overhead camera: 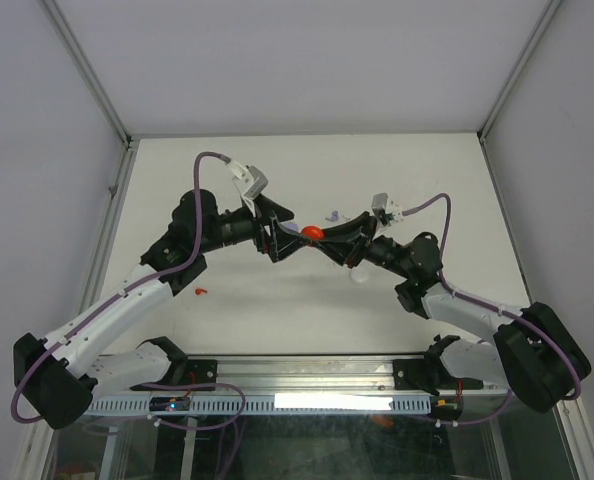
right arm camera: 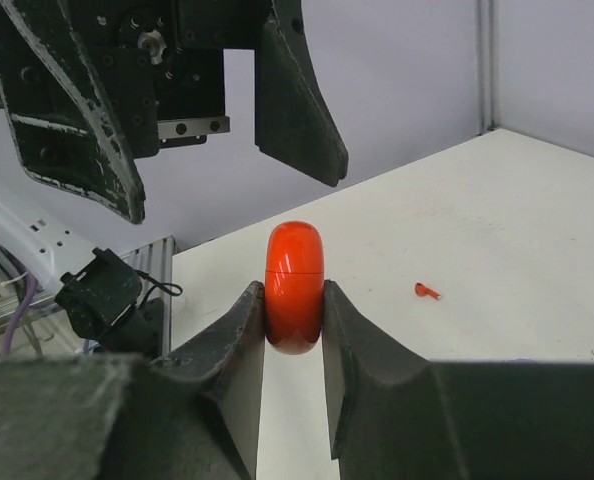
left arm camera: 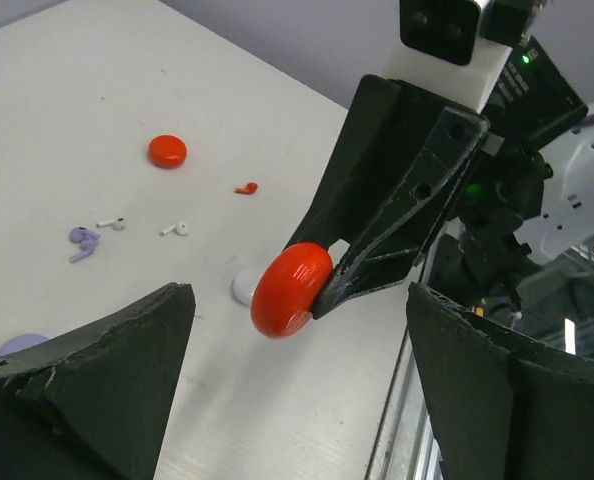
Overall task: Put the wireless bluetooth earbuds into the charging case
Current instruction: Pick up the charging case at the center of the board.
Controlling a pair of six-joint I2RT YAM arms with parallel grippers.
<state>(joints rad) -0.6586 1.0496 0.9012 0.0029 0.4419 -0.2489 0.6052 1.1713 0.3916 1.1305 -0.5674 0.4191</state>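
My left gripper needs to clamp the case's loose end (right arm camera: 295,240) before my right gripper opens and moves its hold, because only my right gripper is on the closed charging case (right arm camera: 295,300).
A closed, glossy red charging case (right arm camera: 295,285) stands on edge between my right gripper's (right arm camera: 294,300) fingers, which are shut on it above the table. In the top view the case (overhead camera: 312,232) hangs between both arms. My left gripper (left arm camera: 299,340) is open, its fingers spread wide on either side of the case (left arm camera: 291,289) without touching it. On the table lie a red earbud (left arm camera: 245,188), two white earbuds (left arm camera: 174,229) and lilac earbuds (left arm camera: 83,240). One red earbud (overhead camera: 201,292) lies near the left arm, also seen from the right wrist as a red earbud (right arm camera: 427,291).
A red disc (left arm camera: 167,151), a white disc (left arm camera: 245,285) and a lilac disc (left arm camera: 22,345) rest on the white table. The metal rail (overhead camera: 307,375) runs along the near edge. Enclosure walls stand on three sides.
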